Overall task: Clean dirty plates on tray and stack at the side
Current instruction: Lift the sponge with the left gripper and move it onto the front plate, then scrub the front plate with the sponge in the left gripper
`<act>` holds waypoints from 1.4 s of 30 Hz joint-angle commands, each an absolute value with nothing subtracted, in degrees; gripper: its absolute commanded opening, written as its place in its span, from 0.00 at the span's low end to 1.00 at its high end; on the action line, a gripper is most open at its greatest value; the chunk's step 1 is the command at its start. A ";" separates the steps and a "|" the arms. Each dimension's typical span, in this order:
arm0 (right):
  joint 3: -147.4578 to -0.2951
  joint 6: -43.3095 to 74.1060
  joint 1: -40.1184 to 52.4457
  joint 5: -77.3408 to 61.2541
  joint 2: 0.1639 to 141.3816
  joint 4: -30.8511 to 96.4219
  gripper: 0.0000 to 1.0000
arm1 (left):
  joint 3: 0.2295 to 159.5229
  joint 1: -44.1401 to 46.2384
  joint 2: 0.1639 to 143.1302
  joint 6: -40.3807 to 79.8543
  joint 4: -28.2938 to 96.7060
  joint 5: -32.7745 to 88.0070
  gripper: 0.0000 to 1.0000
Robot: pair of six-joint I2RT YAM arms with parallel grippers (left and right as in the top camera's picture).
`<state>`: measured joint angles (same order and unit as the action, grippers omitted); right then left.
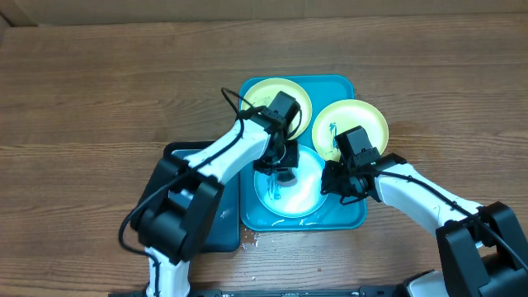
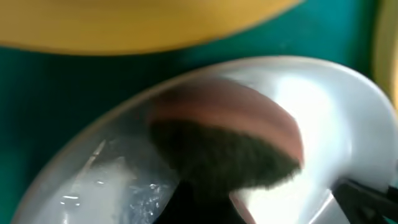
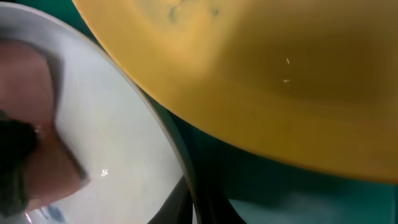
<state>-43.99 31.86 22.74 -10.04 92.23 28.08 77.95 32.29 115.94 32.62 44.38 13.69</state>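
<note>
Blue marks (image 1: 274,189) stain the front plate next to the sponge, so the robot's left gripper should wipe the sponge back over the plate's basin side (image 1: 264,191) before it leaves the plate.
The turquoise tray (image 1: 342,216) holds three plates. One yellow-green plate (image 1: 268,92) lies at its back left. A second (image 1: 363,120) lies at the back right, over the tray's right rim. The third plate (image 1: 301,198) is at the front and looks pale blue and wet. My left gripper (image 1: 280,165) is shut on a pink and dark green sponge (image 2: 230,143), which presses on the front plate (image 2: 329,106). My right gripper (image 1: 337,183) is shut on that plate's right rim, which shows between its fingers (image 3: 193,199) in the right wrist view.
A dark rectangular basin (image 1: 177,157) lies against the tray's left side, under my left arm. A small wet patch (image 1: 252,239) is on the wooden table in front of the tray. Bare table surrounds the tray.
</note>
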 commanded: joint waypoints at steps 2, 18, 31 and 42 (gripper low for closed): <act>-43.57 31.48 21.89 -6.04 93.89 28.60 0.08 | 78.08 28.60 118.45 35.62 49.06 8.34 0.04; -43.57 31.48 21.89 -6.02 93.89 28.53 0.08 | 81.87 33.67 121.69 26.94 46.81 20.60 0.04; -43.57 31.48 21.89 -6.02 93.89 28.53 0.08 | 81.93 35.16 123.92 24.60 54.59 26.68 0.04; -43.57 31.48 21.89 -6.02 93.89 28.29 0.08 | 81.80 35.07 122.98 27.51 63.96 -10.31 0.04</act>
